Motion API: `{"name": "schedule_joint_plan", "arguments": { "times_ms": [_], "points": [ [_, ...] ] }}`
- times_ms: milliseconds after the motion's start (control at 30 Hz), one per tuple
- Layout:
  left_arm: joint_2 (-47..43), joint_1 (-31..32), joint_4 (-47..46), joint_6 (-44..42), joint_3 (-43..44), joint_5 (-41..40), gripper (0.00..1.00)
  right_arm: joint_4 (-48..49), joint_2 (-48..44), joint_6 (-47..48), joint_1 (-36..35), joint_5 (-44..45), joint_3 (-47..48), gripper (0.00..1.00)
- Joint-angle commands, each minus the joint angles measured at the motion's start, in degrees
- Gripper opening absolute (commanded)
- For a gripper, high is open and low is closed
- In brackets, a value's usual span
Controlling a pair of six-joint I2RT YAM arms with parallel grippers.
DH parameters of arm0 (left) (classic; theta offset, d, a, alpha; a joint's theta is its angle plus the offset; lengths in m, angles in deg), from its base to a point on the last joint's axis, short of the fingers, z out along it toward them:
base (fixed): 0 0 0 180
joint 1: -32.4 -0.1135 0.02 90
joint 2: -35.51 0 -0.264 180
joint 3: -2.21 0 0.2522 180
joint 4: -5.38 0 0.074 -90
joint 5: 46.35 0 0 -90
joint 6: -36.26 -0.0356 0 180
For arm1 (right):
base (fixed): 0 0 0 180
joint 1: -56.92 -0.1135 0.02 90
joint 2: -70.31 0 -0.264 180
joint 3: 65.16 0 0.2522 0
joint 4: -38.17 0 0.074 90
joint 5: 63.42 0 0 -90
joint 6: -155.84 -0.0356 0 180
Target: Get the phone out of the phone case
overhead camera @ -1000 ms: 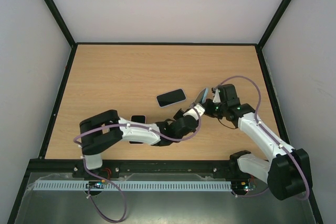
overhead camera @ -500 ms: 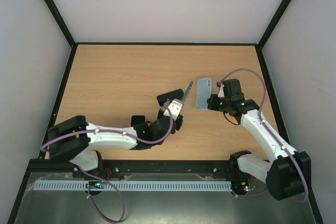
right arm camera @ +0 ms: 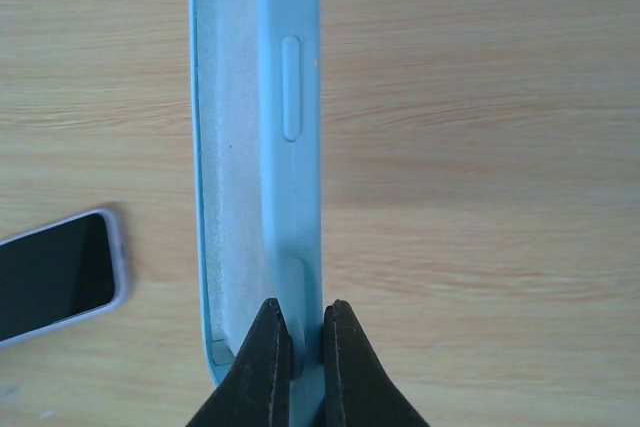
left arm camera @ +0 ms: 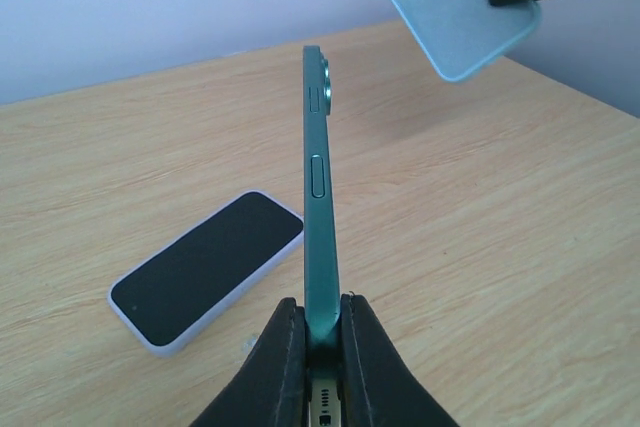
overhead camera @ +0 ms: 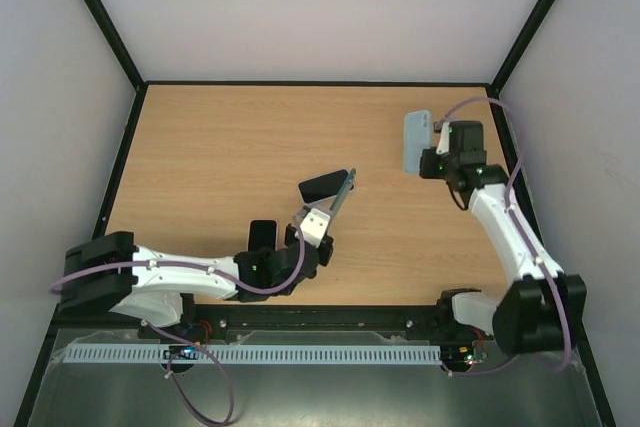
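Note:
The empty light blue case [overhead camera: 416, 142] is over clear tabletop [overhead camera: 432, 190], away from the phones. My right gripper should keep bringing the case down until it lies flat, and then let go.
My left gripper [overhead camera: 322, 217] is shut on the bottom end of a dark green phone [overhead camera: 343, 192], held edge-on above the table; in the left wrist view the phone [left arm camera: 318, 187] stands up from between the fingers [left arm camera: 285, 347]. My right gripper [overhead camera: 432, 160] is shut on the wall of an empty light blue phone case [overhead camera: 416, 141], lifted at the far right. In the right wrist view the case [right arm camera: 262, 147] shows its pale inside and a side button. The case also shows at the top right of the left wrist view [left arm camera: 450, 17]. Phone and case are well apart.
Another phone with a black screen in a pale case [overhead camera: 324, 186] lies flat mid-table, right by the green phone; it shows in the left wrist view [left arm camera: 205, 269] and the right wrist view [right arm camera: 55, 272]. A small black object [overhead camera: 262, 235] lies near the left arm.
The phone has come out of the case. My right arm has carried the case up and to the far right. My left arm has drawn back toward the near left with the phone.

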Motion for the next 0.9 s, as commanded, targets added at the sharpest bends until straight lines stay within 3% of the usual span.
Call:
{"name": "schedule_joint_plan", "arguments": {
  "times_ms": [0, 167, 267, 433, 733, 867],
  "points": [
    [-3.81, 3.03, 3.92, 1.01, 0.67, -4.73, 0.02, -3.8, 8.62, 14.29, 8.29, -8.63, 7.72, 0.02],
    [-5.89, 6.39, 12.01, 2.2, 2.7, -8.79, 0.03, -14.65, 20.17, 24.08, 18.4, -15.75, 18.45, 0.02],
    [-6.96, 7.99, 15.87, 3.06, 3.44, -10.1, 0.02, -20.05, 27.19, 29.48, 20.53, -14.52, 23.62, 0.02],
    [-7.25, 11.26, 20.49, 4.8, 3.82, -15.17, 0.02, -25.36, 36.05, 30.77, 22.93, -17.0, 27.81, 0.02],
    [-4.65, 16.3, 32.04, 13.31, 7.05, -18.74, 0.02, -23.84, 44.27, 27.06, 23.72, -17.05, 29.48, 0.04],
    [-3.1, 16.93, 33.81, 15.93, 7.47, -18.42, 0.02, -21.9, 46.08, 26.52, 24.33, -15.92, 28.46, 0.13]
  ]
}}
